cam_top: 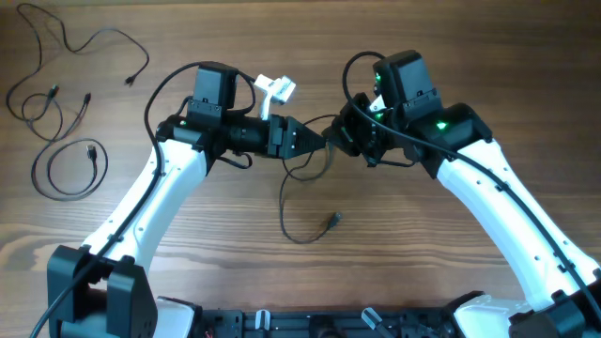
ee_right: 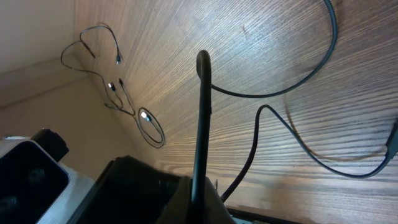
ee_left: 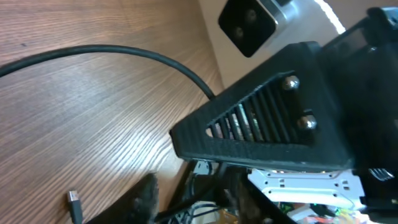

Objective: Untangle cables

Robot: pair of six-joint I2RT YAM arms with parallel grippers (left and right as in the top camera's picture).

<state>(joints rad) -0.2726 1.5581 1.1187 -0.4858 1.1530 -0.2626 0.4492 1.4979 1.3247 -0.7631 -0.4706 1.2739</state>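
Next, I open my right gripper so my left gripper can move the thin cable toward the round coil (cam_top: 73,171). My right gripper is closed on this cable (ee_right: 204,118).
One thin black cable (cam_top: 285,211) hangs from where my two grippers meet mid-table. It loops down to a small plug (cam_top: 332,221). My right gripper (cam_top: 340,139) is shut on this cable, which rises straight up out of its fingers in the right wrist view (ee_right: 201,112). My left gripper (cam_top: 324,141) faces it almost tip to tip. In the left wrist view its fingers (ee_left: 196,202) stand apart with cable strands running between them. A cable plug (ee_left: 74,205) lies on the wood below.
More thin black cables lie at the far left: loose loops with plugs (cam_top: 75,47) and a round coil (cam_top: 70,169), also in the right wrist view (ee_right: 151,127). A white part (cam_top: 275,89) sticks out by the left wrist. The arm bases are at the front edge.
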